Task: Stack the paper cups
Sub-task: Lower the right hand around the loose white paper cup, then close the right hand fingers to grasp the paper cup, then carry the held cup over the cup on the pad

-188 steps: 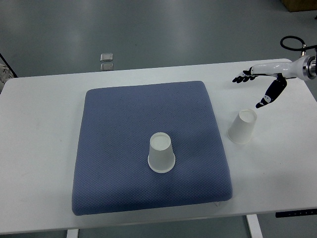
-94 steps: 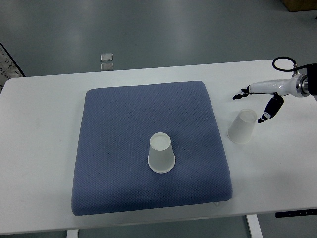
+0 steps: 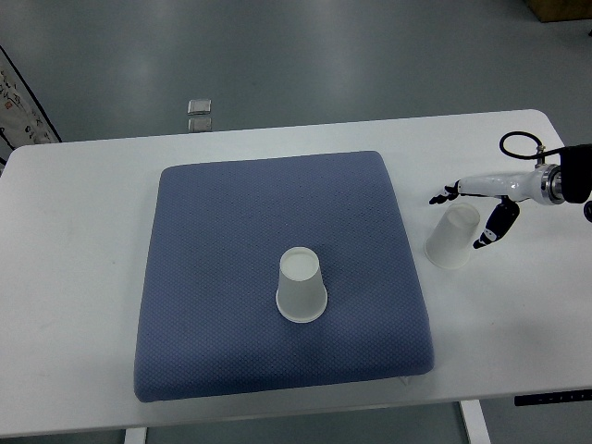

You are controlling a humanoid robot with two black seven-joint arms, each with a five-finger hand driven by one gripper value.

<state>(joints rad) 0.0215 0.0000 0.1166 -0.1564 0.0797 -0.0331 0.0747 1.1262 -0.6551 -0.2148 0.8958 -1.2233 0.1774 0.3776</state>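
Note:
Both cups taper to a narrow top, so I expect the second white paper cup point(image 3: 452, 237) to fit almost fully over the cushion's cup point(image 3: 301, 285) when I lower it.
One white paper cup point(image 3: 302, 285) stands upside down on the blue cushion point(image 3: 277, 222), near its middle. A second white paper cup point(image 3: 452, 237) stands upside down on the white table, just right of the cushion. My right hand point(image 3: 465, 215) comes in from the right edge and hovers over this second cup. Its fingers are spread, with the long fingers behind the cup's top and the thumb at the cup's right side. It holds nothing. The left arm is out of view.
The white table point(image 3: 83, 277) carries the cushion and reaches the picture's sides. A small grey fitting point(image 3: 199, 115) lies on the floor beyond the table's far edge. A black cable loop point(image 3: 518, 143) sits at the right wrist.
The right hand has come down and toward me, from above and behind the right cup to straddling its top. Both cups stayed where they were.

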